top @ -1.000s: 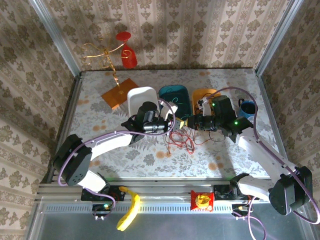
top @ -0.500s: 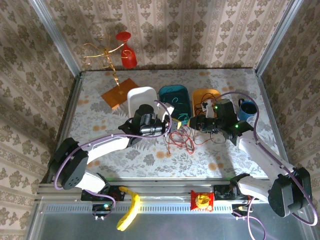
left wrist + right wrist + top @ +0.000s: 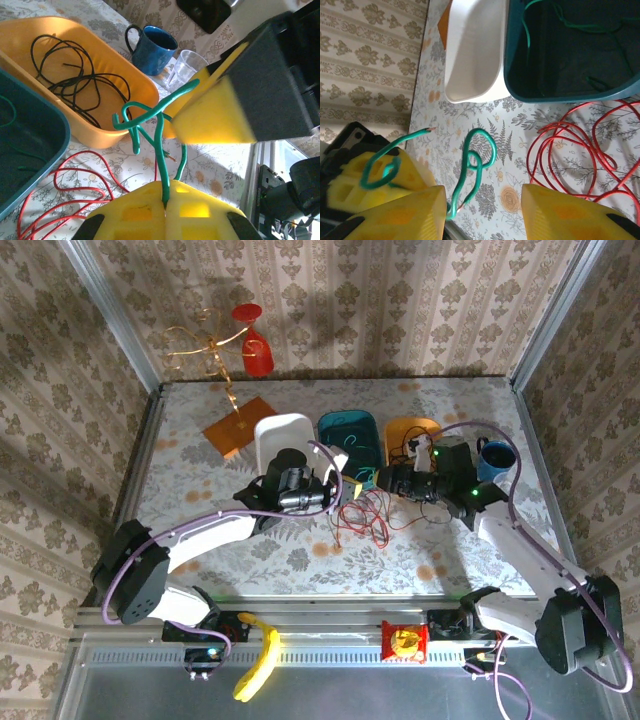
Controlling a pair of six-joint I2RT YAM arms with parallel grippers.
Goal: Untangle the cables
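Note:
The green cable's knotted loop is hanging tangled with the strand of cable in my left gripper. My right gripper should pinch the loop and pull it free.
A short green cable with a knotted loop hangs between the two grippers above the table. My left gripper is shut on its lower end, and in the top view it sits at the table's middle. My right gripper is open, facing the left one closely, and the loop hangs next to its left finger. A red cable lies coiled on the table below them. A black cable lies in the orange bin. More green strands lie in the teal bin.
A white bin stands left of the teal bin. A blue mug and a clear glass stand right of the orange bin. An orange plate and a wire stand with a red glass are at the back left.
My right wrist has dropped lower and turned, its gripper staying close to the left one. The left gripper has barely shifted and still holds the green cable.

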